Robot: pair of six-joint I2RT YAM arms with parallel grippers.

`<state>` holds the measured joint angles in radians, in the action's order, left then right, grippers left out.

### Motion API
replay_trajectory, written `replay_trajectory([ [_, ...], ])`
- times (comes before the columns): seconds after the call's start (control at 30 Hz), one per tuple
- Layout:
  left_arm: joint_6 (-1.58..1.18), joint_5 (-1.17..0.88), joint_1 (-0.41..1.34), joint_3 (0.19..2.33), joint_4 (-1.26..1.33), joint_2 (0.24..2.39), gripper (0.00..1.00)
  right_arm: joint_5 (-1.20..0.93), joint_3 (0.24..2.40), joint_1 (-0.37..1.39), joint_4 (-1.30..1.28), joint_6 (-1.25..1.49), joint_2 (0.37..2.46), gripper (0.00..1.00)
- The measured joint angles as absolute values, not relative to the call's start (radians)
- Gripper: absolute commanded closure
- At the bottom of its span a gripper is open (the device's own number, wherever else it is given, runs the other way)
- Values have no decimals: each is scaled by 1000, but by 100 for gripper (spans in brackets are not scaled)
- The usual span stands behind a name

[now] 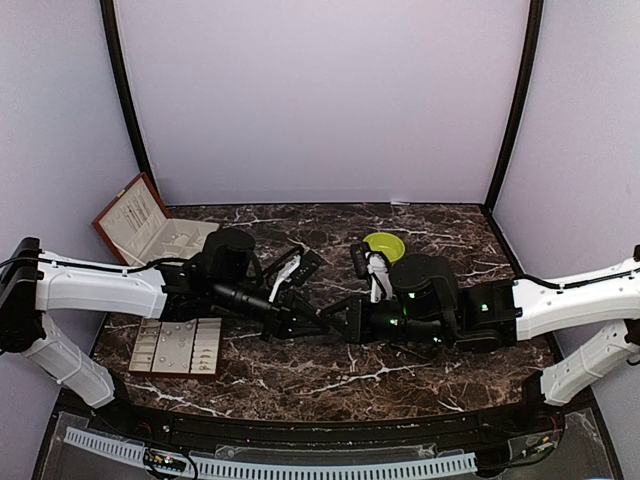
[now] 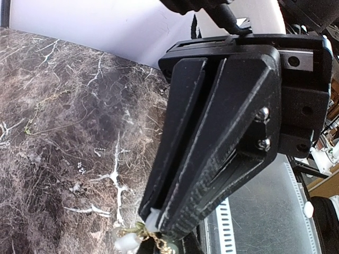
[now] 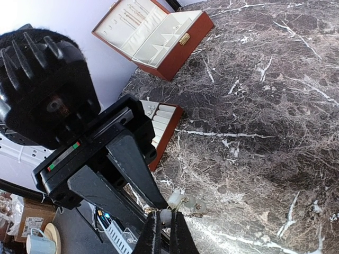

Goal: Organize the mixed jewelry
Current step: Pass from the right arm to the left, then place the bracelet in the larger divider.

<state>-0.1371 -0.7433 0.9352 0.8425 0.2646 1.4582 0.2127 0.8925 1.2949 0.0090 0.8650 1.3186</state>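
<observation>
The beaded jewelry piece [image 3: 183, 201] is held by both grippers, so next my right gripper opens and moves away first. My left gripper should then carry the piece to the reddish-brown box [image 1: 178, 240].
A small jewelry piece [image 3: 186, 201], pale beads on a thin gold chain, hangs just above the marble table between both grippers. My left gripper [image 2: 155, 221] is shut on a white bit of it; beads and chain [image 2: 128, 241] dangle below its tips. My right gripper [image 3: 161, 235] is shut on one pale bead [image 3: 165, 216] of the same piece. The two grippers meet tip to tip at the table's middle, the left [image 1: 318, 322] and the right [image 1: 340, 318]. A thin chain [image 2: 47, 108] lies loose on the marble.
A cream compartment tray [image 1: 178, 347] lies at the front left, and its edge also shows in the right wrist view [image 3: 164, 119]. An open reddish-brown box [image 1: 140, 220] stands at the back left. A yellow-green bowl [image 1: 384, 245] sits behind the right arm.
</observation>
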Motion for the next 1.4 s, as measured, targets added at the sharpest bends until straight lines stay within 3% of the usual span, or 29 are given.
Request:
replay_trajectory([
  [0.23,-127,-730,935,842,257,1458,100,213,884,1295,15,865,1318,95],
  [0.5,-115,-692,936,842,244,1456,100,224,865,1295,8,867,1302,60],
  [0.87,-111,-601,936,842,226,1456,100,255,852,1295,-7,870,1267,39],
  [1.13,-121,-496,898,844,174,1448,100,311,813,1291,-32,887,1228,34],
  [1.4,-178,-471,681,856,157,1440,100,334,689,1258,-13,920,1212,34],
])
